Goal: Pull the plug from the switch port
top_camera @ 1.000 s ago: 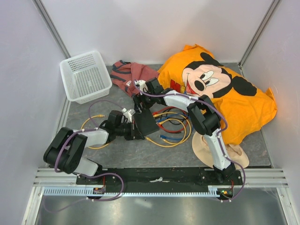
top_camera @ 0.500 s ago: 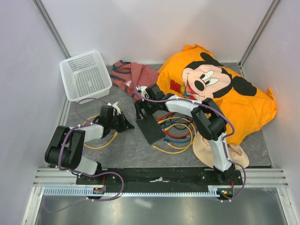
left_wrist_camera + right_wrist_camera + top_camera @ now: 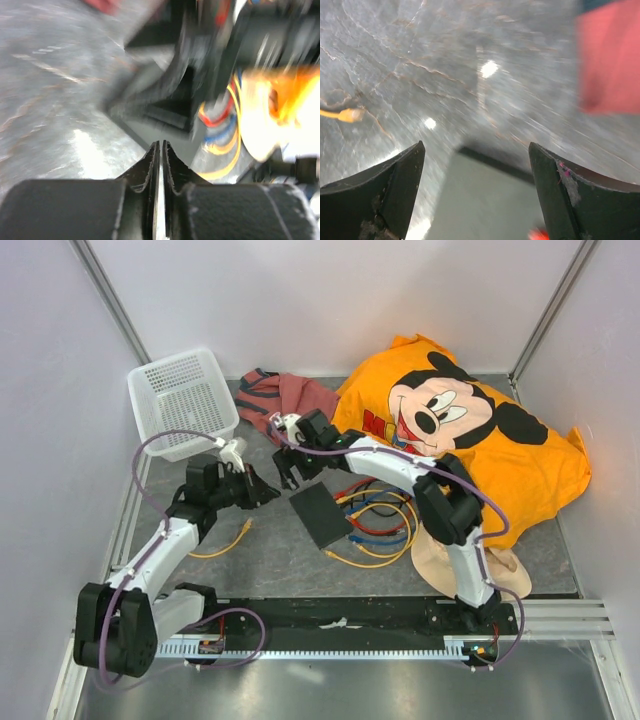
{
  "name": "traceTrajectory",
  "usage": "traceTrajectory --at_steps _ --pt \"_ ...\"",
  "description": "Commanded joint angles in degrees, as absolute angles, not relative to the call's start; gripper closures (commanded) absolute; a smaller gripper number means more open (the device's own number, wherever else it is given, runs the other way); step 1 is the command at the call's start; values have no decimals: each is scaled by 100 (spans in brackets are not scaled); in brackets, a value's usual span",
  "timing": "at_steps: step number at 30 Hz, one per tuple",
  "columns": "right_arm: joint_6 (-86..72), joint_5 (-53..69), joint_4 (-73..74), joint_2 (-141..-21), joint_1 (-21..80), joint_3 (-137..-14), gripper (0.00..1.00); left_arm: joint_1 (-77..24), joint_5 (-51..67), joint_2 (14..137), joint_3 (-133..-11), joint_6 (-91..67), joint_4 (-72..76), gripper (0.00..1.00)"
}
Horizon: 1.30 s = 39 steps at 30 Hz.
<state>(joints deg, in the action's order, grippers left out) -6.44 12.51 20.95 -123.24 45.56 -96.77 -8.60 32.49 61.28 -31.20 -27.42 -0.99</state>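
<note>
The switch [image 3: 319, 516] lies at an angle, so I should square it up, then steady it with my left gripper while my right gripper reaches the plugs at its edge [image 3: 342, 500].
The switch [image 3: 320, 515], a flat black box, lies flat on the table. Red, blue and yellow cables [image 3: 375, 525] bunch at its right edge. A loose yellow cable lies left of it, its plug [image 3: 245, 528] free on the table and apart from the switch. My left gripper [image 3: 265, 490] is shut and empty, raised just left of the switch. In the left wrist view, the left gripper [image 3: 160, 146] is shut and the switch [image 3: 170, 100] is blurred ahead. My right gripper [image 3: 285, 465] is open above the switch's far left corner. The right wrist view shows the switch [image 3: 490, 200] below its open jaws, with the yellow plug [image 3: 347, 116] to the left.
A white basket [image 3: 182, 400] stands at the back left. A red cloth [image 3: 285, 400] lies behind the grippers. A big orange Mickey shirt [image 3: 480, 440] covers the right side, with a beige cloth [image 3: 440, 555] under the right arm. Walls close in on both sides.
My left gripper drew away from the switch's left edge to the left and rose; the yellow plug now lies loose. The switch shifted a little. My right gripper moved left and back off the switch.
</note>
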Motion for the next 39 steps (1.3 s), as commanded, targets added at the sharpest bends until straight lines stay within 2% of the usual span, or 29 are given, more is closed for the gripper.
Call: traceTrajectory --at_steps 1,5,11,12,20,23,24,28,33,34,39 --pt "-194 1072 2311 -11129 3834 -9257 6 -1624 4333 6205 -3138 -943 -343 85" --pt "-44 862 2478 -10295 3385 -8554 5 -2816 3825 6398 -3094 -782 199 84" --pt "-44 246 2549 -9546 2585 -8174 7 -4146 3094 7092 -3585 -54 378 96" --pt "-44 263 2531 -9528 2436 -8148 7 -4270 3033 7328 -3682 191 282 98" --pt "-211 685 2417 -9045 2171 -7779 7 -4921 2190 8349 -3885 -281 317 98" --pt "-316 773 2312 -8913 2136 -7586 7 -5062 964 8551 -3981 -159 36 98" --pt "-360 791 2285 -8877 2110 -7533 7 -5045 -469 8560 -3981 -585 35 98" --pt "-422 870 2215 -8816 2083 -7269 7 -4782 -1255 8438 -4087 -597 -191 98" --pt "-536 1133 2145 -8938 2083 -7128 7 -3580 -1293 8306 -4385 -1098 -781 98" --pt "-562 1247 2127 -9008 2092 -7128 7 -3090 -1248 8314 -4403 -1186 -834 99" --pt "-449 1748 2039 -9333 2092 -7286 4 -2259 -916 8026 -4412 -1327 -573 99"
